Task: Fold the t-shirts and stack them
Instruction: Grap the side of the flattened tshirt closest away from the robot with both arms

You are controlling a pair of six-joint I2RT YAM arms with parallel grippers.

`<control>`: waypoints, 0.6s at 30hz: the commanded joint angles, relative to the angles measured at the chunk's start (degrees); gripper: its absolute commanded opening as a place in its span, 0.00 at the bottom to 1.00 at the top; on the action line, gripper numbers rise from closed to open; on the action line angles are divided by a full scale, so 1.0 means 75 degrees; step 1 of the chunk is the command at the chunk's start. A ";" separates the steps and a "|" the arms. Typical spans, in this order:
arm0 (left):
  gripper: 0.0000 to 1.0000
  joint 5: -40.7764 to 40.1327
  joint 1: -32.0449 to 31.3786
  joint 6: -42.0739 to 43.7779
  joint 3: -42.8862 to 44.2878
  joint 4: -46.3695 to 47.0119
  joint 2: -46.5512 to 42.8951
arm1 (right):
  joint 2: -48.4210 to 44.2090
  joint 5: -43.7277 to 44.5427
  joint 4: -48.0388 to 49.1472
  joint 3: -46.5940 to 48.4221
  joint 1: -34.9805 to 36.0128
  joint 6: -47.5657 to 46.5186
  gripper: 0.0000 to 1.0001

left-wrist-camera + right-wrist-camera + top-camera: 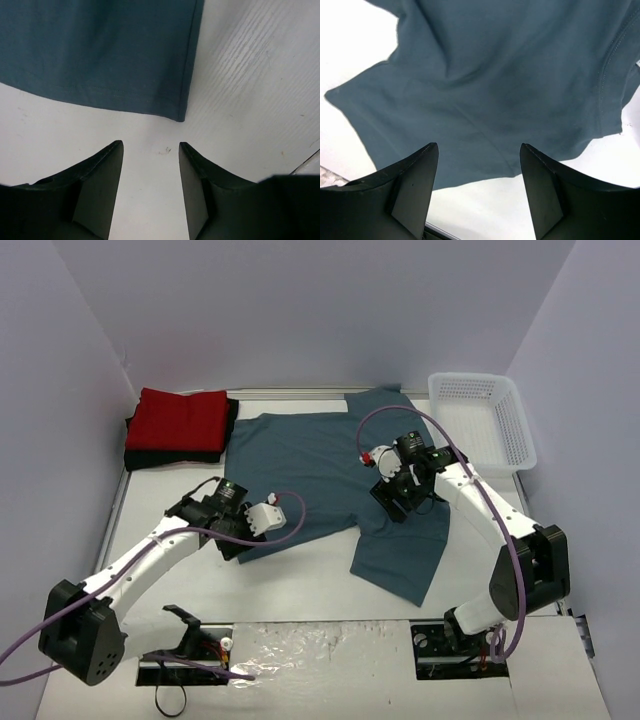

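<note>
The teal t-shirt's near hem corner (241,560) sticks out toward the front, far from my right gripper, so my left gripper should grab that corner (180,118) and move it away from my base.
The teal t-shirt (320,465) lies spread over the table's middle, with one flap hanging toward the front right. It also shows in the left wrist view (100,50) and the right wrist view (495,75). The folded red t-shirt (180,418) lies on the folded black t-shirt (150,455) at the back left. My left gripper (233,544) (150,146) is open and empty, low over bare table just short of the teal shirt's near-left corner. My right gripper (394,504) (478,146) is open and empty above the shirt's right part, near an edge.
A white lattice basket (480,420) stands at the back right, next to the teal shirt's far corner. White walls close in the table (300,585) on three sides. A crinkled clear sheet covers the near edge between the arm bases.
</note>
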 commanded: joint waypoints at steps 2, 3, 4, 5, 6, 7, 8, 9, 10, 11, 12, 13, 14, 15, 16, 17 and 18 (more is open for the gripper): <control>0.48 0.0153 -0.0267 0.0183 -0.0088 0.0140 0.0279 | 0.0348 0.0228 0.0080 0.0069 -0.0255 0.0238 0.61; 0.48 0.0002 -0.0302 0.0113 -0.0146 0.0339 0.0361 | 0.0360 0.0205 0.0115 0.0034 -0.0290 0.0238 0.61; 0.49 -0.0034 -0.0337 0.0089 -0.0170 0.0399 0.0432 | 0.0349 0.0158 0.0115 0.0010 -0.0349 0.0238 0.61; 0.49 0.0000 -0.0361 0.0101 -0.0170 0.0434 0.0595 | 0.0337 0.0158 0.0138 -0.0036 -0.0373 0.0226 0.61; 0.50 0.0012 -0.0384 0.0089 -0.0181 0.0446 0.0666 | 0.0314 0.0169 0.0150 -0.0071 -0.0396 0.0238 0.61; 0.50 0.0035 -0.0408 0.0112 -0.0205 0.0469 0.0725 | 0.0313 0.0181 0.0139 -0.0083 -0.0420 0.0238 0.61; 0.51 0.0047 -0.0478 0.0136 -0.0217 0.0470 0.0830 | 0.0302 0.0227 0.0150 -0.0095 -0.0466 0.0249 0.61; 0.52 0.0047 -0.0502 0.0148 -0.0240 0.0481 0.0900 | 0.0290 0.0239 0.0139 -0.0095 -0.0501 0.0261 0.61; 0.53 -0.0069 -0.0537 0.0136 -0.0298 0.0597 0.1064 | 0.0255 0.0263 0.0150 -0.0107 -0.0548 0.0273 0.61; 0.53 -0.0070 -0.0560 0.0113 -0.0322 0.0599 0.1123 | 0.0255 0.0263 0.0150 -0.0119 -0.0560 0.0273 0.61; 0.53 -0.0221 -0.0584 0.0089 -0.0345 0.0680 0.1205 | 0.0220 0.0240 0.0150 -0.0142 -0.0595 0.0261 0.61; 0.53 -0.0315 -0.0584 0.0031 -0.0357 0.0739 0.1287 | 0.0208 0.0216 0.0139 -0.0154 -0.0596 0.0261 0.61; 0.53 -0.0479 -0.0595 -0.0004 -0.0392 0.0844 0.1439 | 0.0196 0.0205 0.0150 -0.0165 -0.0607 0.0250 0.61; 0.53 -0.0515 -0.0596 -0.0039 -0.0381 0.0879 0.1510 | 0.0185 0.0181 0.0150 -0.0189 -0.0619 0.0249 0.61; 0.53 -0.0515 -0.0596 -0.0051 -0.0392 0.0891 0.1580 | 0.0161 0.0181 0.0150 -0.0201 -0.0619 0.0238 0.61; 0.53 -0.0515 -0.0607 -0.0051 -0.0369 0.0892 0.1743 | 0.0161 0.0181 0.0162 -0.0224 -0.0642 0.0226 0.61; 0.53 -0.0481 -0.0607 -0.0075 -0.0346 0.0915 0.1814 | 0.0161 0.0169 0.0162 -0.0224 -0.0654 0.0238 0.61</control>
